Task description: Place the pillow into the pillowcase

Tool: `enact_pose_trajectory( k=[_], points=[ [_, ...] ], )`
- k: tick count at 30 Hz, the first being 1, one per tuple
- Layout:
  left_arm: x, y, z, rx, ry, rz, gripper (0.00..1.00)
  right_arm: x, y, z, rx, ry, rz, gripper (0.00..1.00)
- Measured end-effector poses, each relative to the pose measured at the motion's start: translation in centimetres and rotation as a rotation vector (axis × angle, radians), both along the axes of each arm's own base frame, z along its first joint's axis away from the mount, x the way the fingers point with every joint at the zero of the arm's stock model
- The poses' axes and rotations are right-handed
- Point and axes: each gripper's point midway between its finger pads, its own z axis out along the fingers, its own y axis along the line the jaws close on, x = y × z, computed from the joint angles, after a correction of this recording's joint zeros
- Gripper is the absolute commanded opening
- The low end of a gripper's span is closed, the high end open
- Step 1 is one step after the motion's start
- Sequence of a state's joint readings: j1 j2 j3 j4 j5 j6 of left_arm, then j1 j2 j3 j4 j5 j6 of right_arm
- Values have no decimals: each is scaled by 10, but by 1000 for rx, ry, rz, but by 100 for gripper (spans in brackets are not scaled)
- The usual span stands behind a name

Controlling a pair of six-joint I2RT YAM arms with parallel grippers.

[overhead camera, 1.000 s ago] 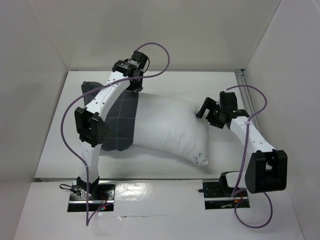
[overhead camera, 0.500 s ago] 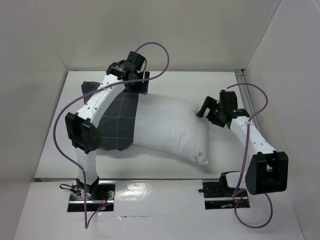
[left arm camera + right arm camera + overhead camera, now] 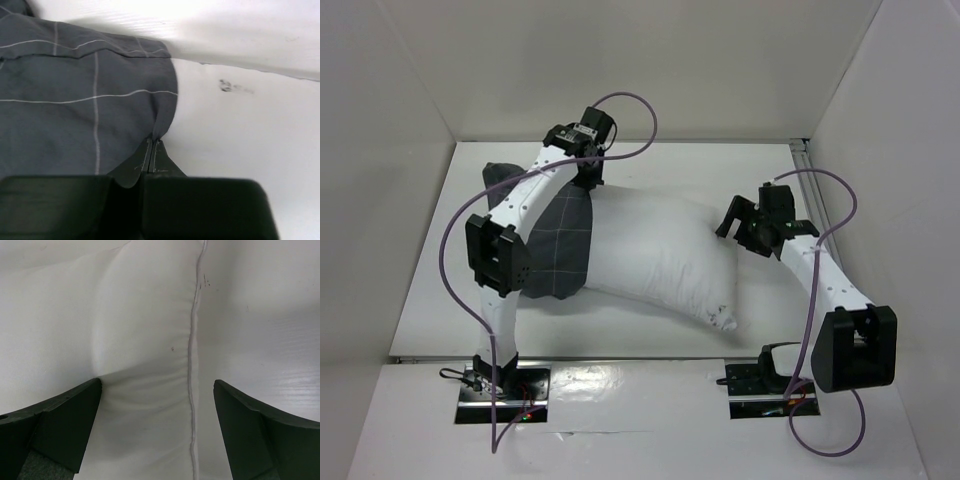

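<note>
My left gripper is holding the pillowcase's hem (image 3: 592, 205) and the pillow's seamed end is free. Next, my right gripper grips that pillow end (image 3: 723, 248) before I pull the hem over.
The white pillow (image 3: 660, 255) lies across the middle of the table, its left end inside the dark grey checked pillowcase (image 3: 560, 250). My left gripper (image 3: 590, 175) is at the pillowcase's far open edge and is shut on a fold of the grey cloth (image 3: 100, 105) in the left wrist view, its tips (image 3: 152, 142) pinching the hem. My right gripper (image 3: 732, 222) is open at the pillow's right end; in the right wrist view its fingers (image 3: 70, 410) straddle the pillow's seamed edge (image 3: 192, 370), the left finger pressing into the fabric.
White walls enclose the table on the left, back and right. A metal rail (image 3: 803, 150) runs at the back right corner. Purple cables (image 3: 630, 110) loop above both arms.
My left arm is about where it was, and its gripper has shut on the pillowcase edge. My right gripper has shifted slightly at the pillow's end.
</note>
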State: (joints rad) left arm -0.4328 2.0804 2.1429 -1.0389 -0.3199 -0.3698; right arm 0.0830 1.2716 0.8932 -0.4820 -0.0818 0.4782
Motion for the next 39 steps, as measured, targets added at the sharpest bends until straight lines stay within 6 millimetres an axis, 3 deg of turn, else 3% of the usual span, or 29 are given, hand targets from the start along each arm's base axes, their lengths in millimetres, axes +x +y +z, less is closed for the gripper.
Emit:
enact_pose_trajectory(
  k=[5, 8, 11, 14, 17, 18, 20, 22, 24, 26, 31, 35, 37, 39],
  points=[
    [3, 13, 1, -5, 5, 30, 0, -1, -6, 1, -26, -6, -25, 100],
    [4, 10, 1, -41, 5, 25, 0, -2, -13, 7, -45, -24, -56, 100],
    [-1, -6, 5, -140, 12, -14, 0, -5, -13, 8, -18, -31, -54, 100],
    [-8, -31, 18, -276, 17, -93, 0, -9, -1, -4, 58, -19, -26, 96],
    [-14, -54, 27, -363, 20, -162, 0, -10, 29, -17, 202, -49, 34, 61],
    [-16, -62, 29, -382, 25, -184, 0, -11, 40, -20, 241, -53, 55, 29],
    [-25, -77, 30, -411, 40, -227, 0, -8, 62, -16, 308, -70, 103, 0],
    [-34, -93, 33, -439, 51, -259, 0, -3, 77, -4, 344, -91, 148, 0],
    [-43, -108, 40, -461, 48, -290, 0, 6, 84, 16, 353, -123, 179, 0],
    [-55, -125, 55, -478, 28, -327, 0, 21, 89, 53, 347, -192, 210, 0],
    [-98, -164, 129, -522, -97, -437, 0, 53, 93, 169, 315, -473, 281, 0],
    [-149, -181, 179, -597, -145, -513, 0, 48, 94, 246, 322, -693, 318, 0],
    [-167, -186, 189, -629, -137, -538, 0, 38, 98, 264, 335, -746, 343, 0],
    [-174, -188, 188, -644, -106, -552, 0, 28, 105, 262, 345, -749, 364, 0]
  ],
)
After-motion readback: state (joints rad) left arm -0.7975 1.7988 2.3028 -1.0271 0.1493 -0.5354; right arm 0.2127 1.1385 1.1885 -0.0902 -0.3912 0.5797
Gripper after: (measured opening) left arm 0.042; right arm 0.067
